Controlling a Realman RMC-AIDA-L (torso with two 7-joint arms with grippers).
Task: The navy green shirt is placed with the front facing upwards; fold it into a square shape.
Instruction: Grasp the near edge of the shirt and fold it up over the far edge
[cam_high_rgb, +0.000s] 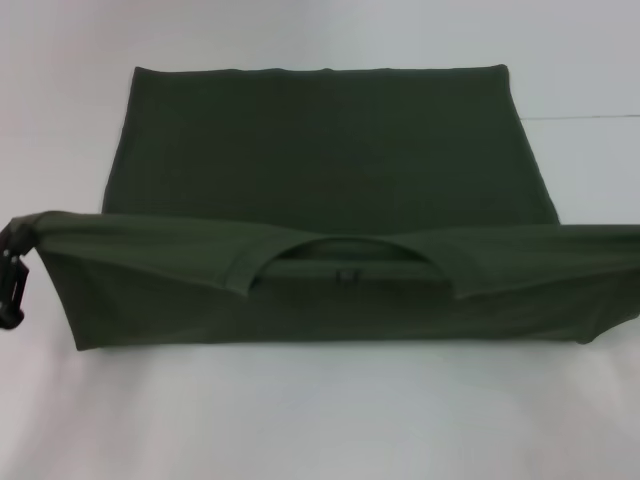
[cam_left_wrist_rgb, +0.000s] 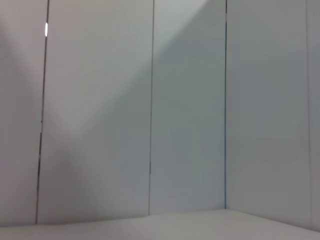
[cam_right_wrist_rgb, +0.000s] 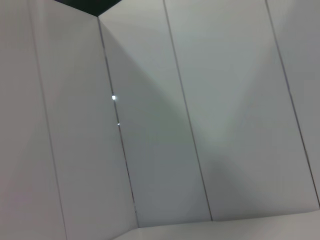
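Observation:
The shirt's neck side is stretched tight along its flat far part, so my left gripper keeps carrying the neck side forward until it lies down there.
The navy green shirt lies on the white table, its far part flat and plain green. The near part, with the neck opening, is lifted off the table and stretched taut from left to right. At the far left, my left gripper is shut on the raised left corner of the shirt. The raised right corner runs out of the head view's right edge, and my right gripper is out of view there. No print shows on the cloth. Both wrist views show white wall panels, and the right one also a dark shape at its top edge.
White wall panels with dark seams stand around the table. The right wrist view shows more wall panels. A thin seam line crosses the table at the back right.

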